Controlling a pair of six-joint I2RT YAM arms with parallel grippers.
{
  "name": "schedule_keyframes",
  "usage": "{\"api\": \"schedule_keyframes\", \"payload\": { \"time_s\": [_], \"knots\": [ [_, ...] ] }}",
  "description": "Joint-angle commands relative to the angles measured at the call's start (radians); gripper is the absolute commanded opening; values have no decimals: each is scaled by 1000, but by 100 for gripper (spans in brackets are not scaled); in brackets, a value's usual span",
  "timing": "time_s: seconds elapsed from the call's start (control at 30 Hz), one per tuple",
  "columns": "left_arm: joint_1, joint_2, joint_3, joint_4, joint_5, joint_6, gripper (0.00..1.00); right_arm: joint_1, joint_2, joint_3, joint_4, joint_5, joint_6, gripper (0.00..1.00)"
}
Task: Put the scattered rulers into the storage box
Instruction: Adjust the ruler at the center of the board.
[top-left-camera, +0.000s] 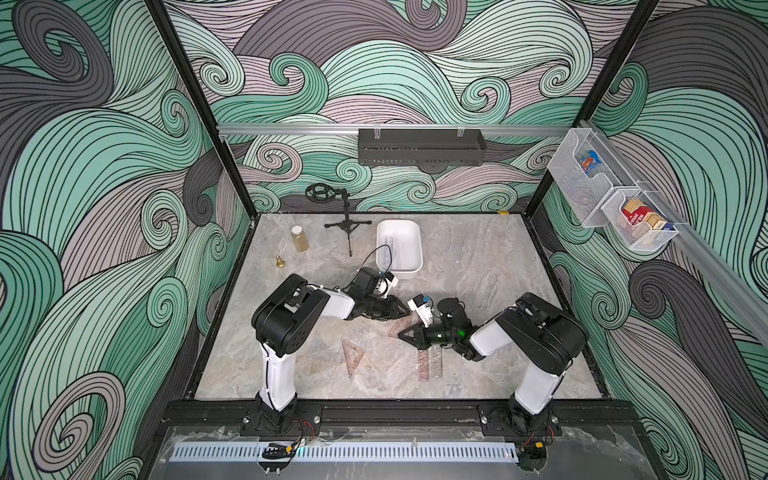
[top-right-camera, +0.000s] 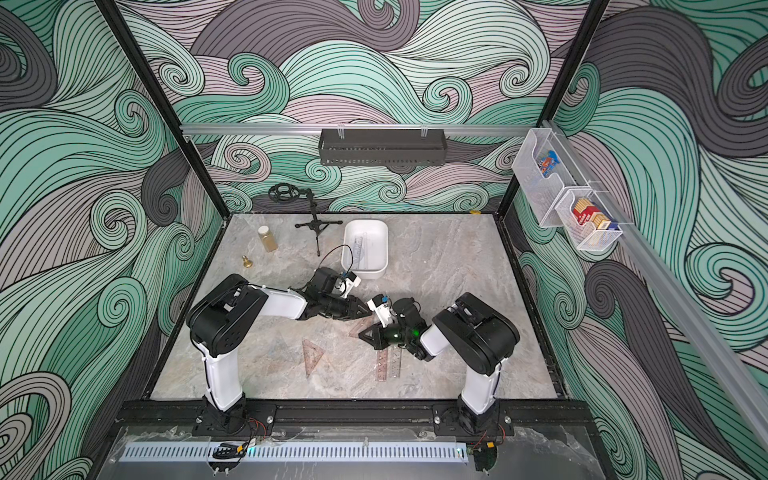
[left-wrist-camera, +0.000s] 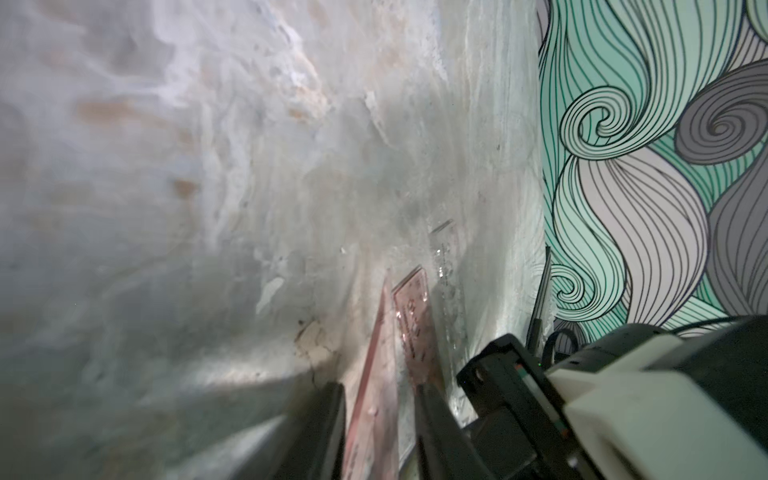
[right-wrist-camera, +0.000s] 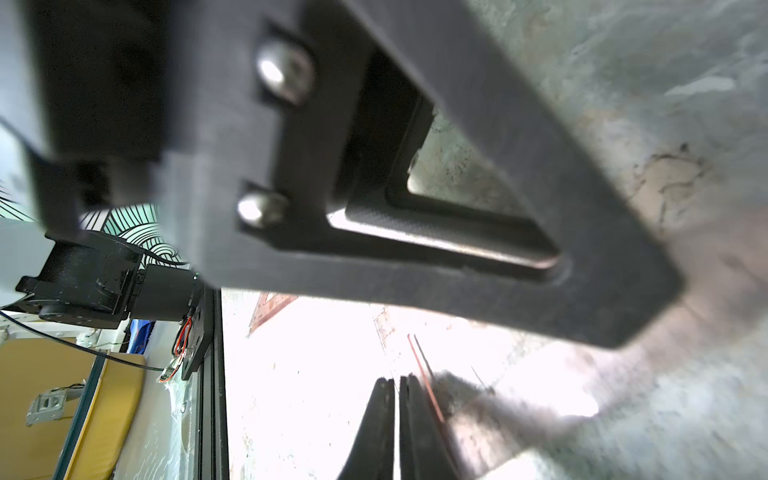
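Observation:
Next, my right gripper opens and straddles the set square (top-left-camera: 399, 325) after my left gripper moves clear, because the right gripper's closed fingers are next to the set square's edge (right-wrist-camera: 427, 379).
The white storage box (top-left-camera: 401, 274) (top-right-camera: 365, 274) sits at the back centre with a clear ruler (top-left-camera: 392, 245) inside. A pinkish set square (top-left-camera: 399, 326) (top-right-camera: 360, 328) lies mid-table between both grippers. My left gripper (top-left-camera: 405, 311) (left-wrist-camera: 378, 388) straddles this set square (left-wrist-camera: 374, 395), jaws narrowed but with a pale gap on one side. My right gripper (top-left-camera: 401, 334) (right-wrist-camera: 397, 380) is shut and empty, and the set square's red edge (right-wrist-camera: 424, 374) runs alongside one finger. Another set square (top-left-camera: 352, 355) and two straight rulers, pink (top-left-camera: 423, 363) and clear (top-left-camera: 437, 361), lie nearer the front.
A capped bottle (top-left-camera: 300, 239), a small brass bell (top-left-camera: 281, 262) and a black tripod stand (top-left-camera: 348, 226) stand at the back left. A black shelf (top-left-camera: 419, 147) hangs on the back wall. Wire baskets (top-left-camera: 602, 195) hang on the right wall.

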Motion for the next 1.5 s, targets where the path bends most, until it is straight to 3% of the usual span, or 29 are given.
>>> {"api": "schedule_keyframes", "payload": {
  "time_s": [0.0,0.2,0.5,0.73,0.87,1.0,1.27,1.47],
  "knots": [
    [-11,71,-66,-204,-57,17,23,-21,61,-33,-125,47,-15,9],
    [-13,64,-77,-223,-55,29,0,-24,62,-33,-125,40,-16,9],
    [40,-43,-142,-276,-101,40,0,-39,-242,-2,-249,58,6,15],
    [74,-139,-163,-353,-127,47,0,-58,-262,-17,-337,136,-29,21],
    [97,-197,-168,-408,-149,67,14,-61,-255,-15,-367,179,-40,29],
    [130,-230,-180,-430,-150,71,21,-59,-233,-9,-381,189,-49,32],
    [172,-263,-209,-430,-135,56,23,-54,-131,40,-369,189,-60,37],
    [211,-308,-247,-423,-130,41,25,-33,-19,168,-372,169,-83,37]
  ]
}}
